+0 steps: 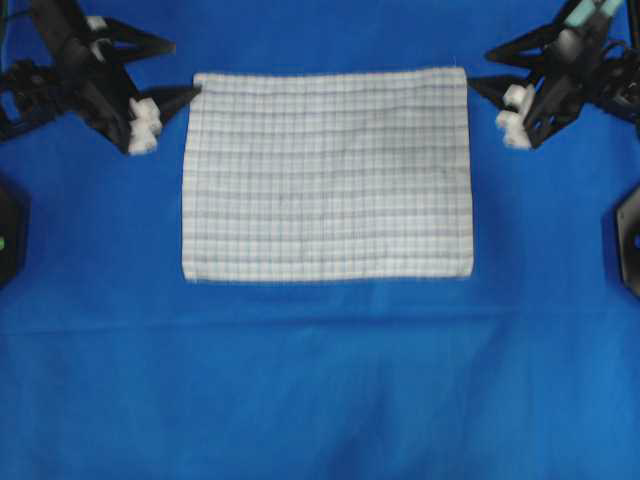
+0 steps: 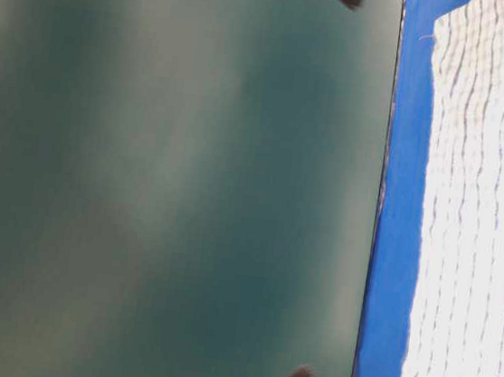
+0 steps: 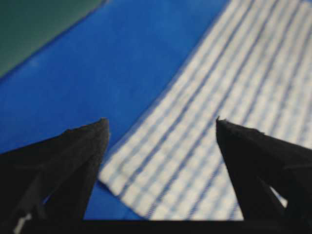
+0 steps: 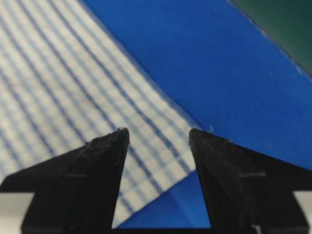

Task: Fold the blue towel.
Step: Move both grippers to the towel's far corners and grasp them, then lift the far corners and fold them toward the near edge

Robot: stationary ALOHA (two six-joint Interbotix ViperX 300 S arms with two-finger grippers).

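The blue towel (image 1: 328, 185) will hang like a wide curtain below the thin far edge (image 1: 330, 77) when I lift the corners, since that edge reaches across both grippers.
The blue towel (image 1: 327, 175), white with thin blue check stripes, lies flat and unfolded on the plain blue cloth (image 1: 320, 380). My left gripper (image 1: 185, 70) is open at the towel's far left corner, and that corner lies between its jaws in the left wrist view (image 3: 162, 124). My right gripper (image 1: 480, 67) is open at the far right corner, with that corner between its jaws in the right wrist view (image 4: 158, 134). Neither gripper holds anything. The towel also shows in the left wrist view (image 3: 229, 97), the right wrist view (image 4: 63, 83) and the table-level view (image 2: 485, 224).
The plain blue cloth covers the whole work surface. Black arm bases stand at the left edge (image 1: 10, 235) and the right edge (image 1: 627, 235). A dark green surface (image 2: 162, 178) lies beyond the cloth's far edge.
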